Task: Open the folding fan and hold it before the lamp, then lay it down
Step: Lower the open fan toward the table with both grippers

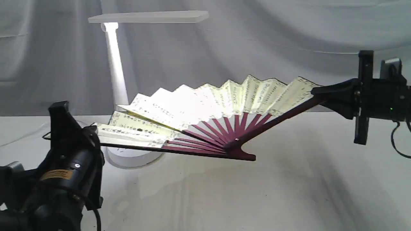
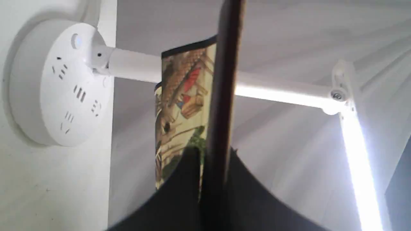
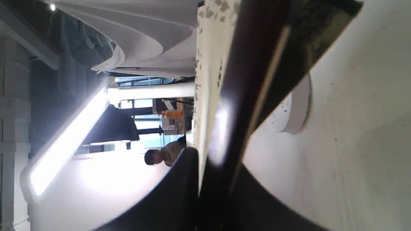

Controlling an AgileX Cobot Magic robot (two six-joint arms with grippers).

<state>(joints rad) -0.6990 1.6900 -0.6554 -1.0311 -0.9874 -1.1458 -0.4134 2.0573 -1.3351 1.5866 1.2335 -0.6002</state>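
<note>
I should keep lowering the fan (image 1: 215,111) with my left gripper until it rests on the table (image 1: 277,181) beside the lamp's base, as the fan hangs wide open and that spot is clear.
The folding fan (image 1: 205,106) is spread wide open in the air in front of the lamp (image 1: 116,73), its cream leaf lit from behind and its maroon ribs meeting at the pivot low in the middle. My left gripper (image 1: 96,141) is shut on the fan's lower left guard (image 2: 221,106). My right gripper (image 1: 321,94) is shut on the upper right guard (image 3: 244,96). The lamp's flat head (image 1: 147,16) is lit above, and its round base (image 2: 61,80) shows sockets. The fan covers part of the stem and base.
A grey cloth backdrop (image 1: 289,38) hangs behind the white table (image 1: 257,192). The lamp's cord (image 1: 19,136) trails off at the left, behind the left arm. A person (image 3: 162,155) shows far off in the right wrist view.
</note>
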